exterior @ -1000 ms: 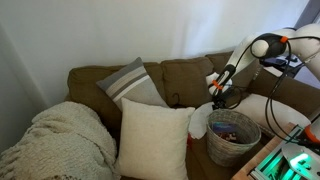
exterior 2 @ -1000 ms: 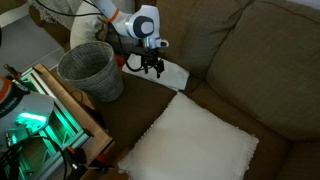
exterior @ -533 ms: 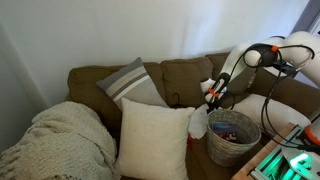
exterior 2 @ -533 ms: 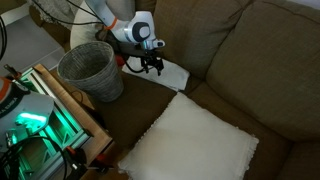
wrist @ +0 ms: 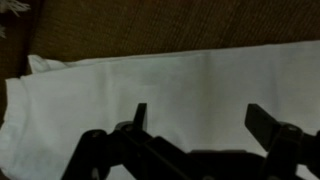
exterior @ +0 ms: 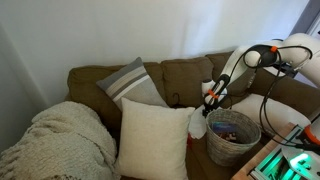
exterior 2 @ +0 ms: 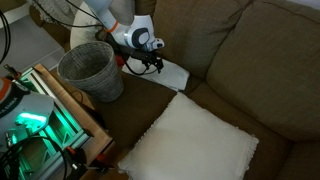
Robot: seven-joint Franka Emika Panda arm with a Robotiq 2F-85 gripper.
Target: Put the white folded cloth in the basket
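I go on lowering my gripper, with both open fingers over the white folded cloth (exterior 2: 172, 76) and clear of the basket, and close when they touch the fabric (wrist: 198, 115).
The white folded cloth (exterior 2: 170, 75) lies flat on the brown sofa seat, next to the basket; in the wrist view (wrist: 170, 85) it fills most of the picture. In an exterior view it shows as a white lump (exterior: 200, 122) beside the cream pillow. The round woven basket (exterior 2: 90, 68) stands on the seat at the sofa's end, also in the other exterior view (exterior: 233, 135). My gripper (exterior 2: 152, 68) hangs open just above the cloth, jaws wide apart and empty (wrist: 200, 115); it shows dark above the cloth (exterior: 210, 100).
A big cream square pillow (exterior 2: 190, 145) lies on the seat beside the cloth. A grey striped cushion (exterior: 132, 83) leans on the sofa back, and a cream knitted throw (exterior: 55, 140) covers the other arm. A green-lit device (exterior 2: 35, 120) stands off the sofa's end.
My gripper has come down, closer to the cloth. The cloth and basket have not moved.
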